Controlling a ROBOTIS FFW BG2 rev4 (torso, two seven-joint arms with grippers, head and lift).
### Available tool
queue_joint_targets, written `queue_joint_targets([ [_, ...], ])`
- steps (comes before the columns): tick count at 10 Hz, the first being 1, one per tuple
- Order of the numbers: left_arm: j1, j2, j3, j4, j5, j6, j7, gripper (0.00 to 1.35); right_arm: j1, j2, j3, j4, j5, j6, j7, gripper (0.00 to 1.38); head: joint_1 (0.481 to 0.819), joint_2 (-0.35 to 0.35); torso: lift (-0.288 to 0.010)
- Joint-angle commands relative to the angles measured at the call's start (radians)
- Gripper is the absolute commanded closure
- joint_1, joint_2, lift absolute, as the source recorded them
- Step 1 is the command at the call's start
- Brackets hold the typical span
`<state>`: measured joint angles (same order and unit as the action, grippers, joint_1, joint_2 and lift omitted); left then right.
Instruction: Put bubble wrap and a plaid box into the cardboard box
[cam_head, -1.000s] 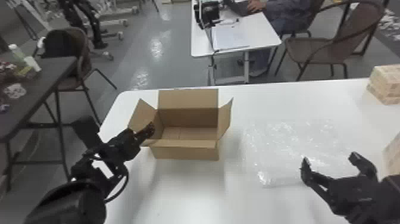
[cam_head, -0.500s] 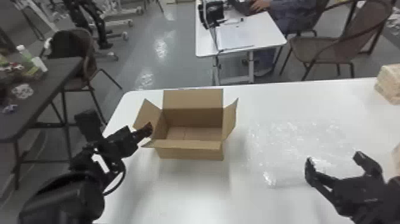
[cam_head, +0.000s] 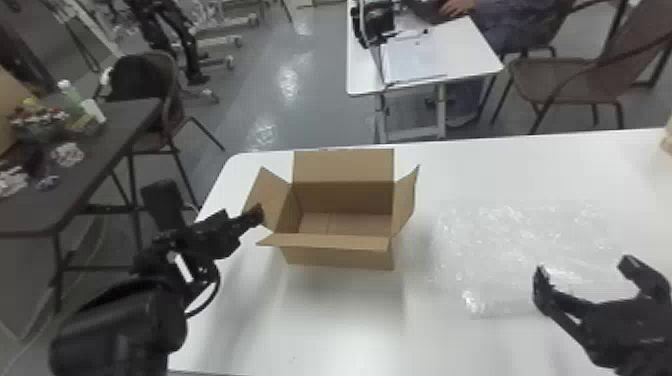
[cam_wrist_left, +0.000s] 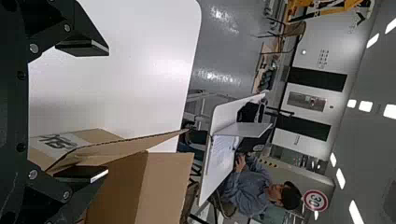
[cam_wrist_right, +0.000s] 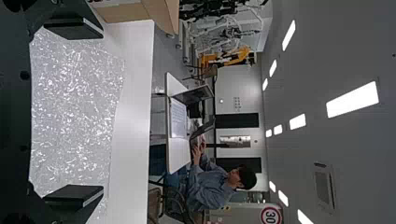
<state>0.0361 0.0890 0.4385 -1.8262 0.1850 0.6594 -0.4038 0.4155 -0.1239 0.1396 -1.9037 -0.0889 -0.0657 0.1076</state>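
Observation:
The side flap is joined to the empty cardboard box (cam_head: 335, 222) along a crease (cam_head: 285, 207), so the whole cardboard box will turn with the flap when I pull the flap.
In the head view my left gripper (cam_head: 257, 214) is at the left side flap of the open cardboard box (cam_head: 340, 258), and the bubble wrap (cam_head: 505, 250) lies flat to the box's right. My right gripper (cam_head: 584, 267) stands spread over the wrap's near edge, holding nothing. In the left wrist view my left gripper (cam_wrist_left: 95, 112) is open, one finger beside a flap of the cardboard box (cam_wrist_left: 163, 186). The right wrist view has my right gripper (cam_wrist_right: 88, 114) wide open, with the bubble wrap (cam_wrist_right: 74, 102) beyond its fingers.
The white table (cam_head: 345, 325) carries the box and wrap. A pale object (cam_head: 667, 142) is at its right edge. Behind stand a small desk (cam_head: 465, 55) and chairs; a dark side table (cam_head: 90, 165) is at the left.
The head view has shifted, so the box and table appear slightly farther right and the pale blocks at the right have mostly left it. My left gripper has moved left against the table and box, while the right looks nearly unchanged.

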Motion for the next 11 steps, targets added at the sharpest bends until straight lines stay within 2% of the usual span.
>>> queue_joint_targets([
  [1, -0.016, 0.003, -0.007, 0.021, 0.013, 0.000, -0.007, 0.54, -0.001, 0.000, 0.002, 0.002, 0.000, 0.000, 0.000, 0.12, 0.695, 0.271, -0.110],
  [2, -0.021, 0.000, -0.011, 0.025, 0.036, 0.000, -0.009, 0.59, -0.001, 0.001, 0.002, 0.003, 0.000, 0.000, 0.000, 0.12, 0.695, 0.265, -0.110],
  [3, -0.022, -0.002, -0.014, 0.027, 0.050, 0.008, -0.009, 0.77, -0.001, 0.001, 0.003, 0.006, 0.000, 0.000, 0.000, 0.12, 0.695, 0.260, -0.110],
  [4, -0.022, -0.009, -0.021, 0.022, 0.047, 0.011, 0.002, 1.13, -0.001, 0.001, 0.003, 0.009, -0.002, 0.000, 0.000, 0.12, 0.695, 0.254, -0.110],
  [6, -0.019, -0.028, -0.018, 0.019, 0.076, 0.011, 0.011, 1.23, -0.001, 0.003, 0.003, 0.014, -0.005, 0.000, 0.000, 0.12, 0.695, 0.243, -0.110],
  [10, 0.004, -0.049, -0.029, -0.041, 0.123, -0.027, 0.029, 1.23, -0.003, 0.003, 0.003, 0.018, -0.006, 0.004, 0.000, 0.12, 0.695, 0.231, -0.110],
  [11, 0.010, -0.058, -0.035, -0.073, 0.111, -0.043, 0.029, 1.23, -0.003, 0.003, 0.003, 0.018, -0.006, 0.004, 0.000, 0.12, 0.695, 0.228, -0.110],
])
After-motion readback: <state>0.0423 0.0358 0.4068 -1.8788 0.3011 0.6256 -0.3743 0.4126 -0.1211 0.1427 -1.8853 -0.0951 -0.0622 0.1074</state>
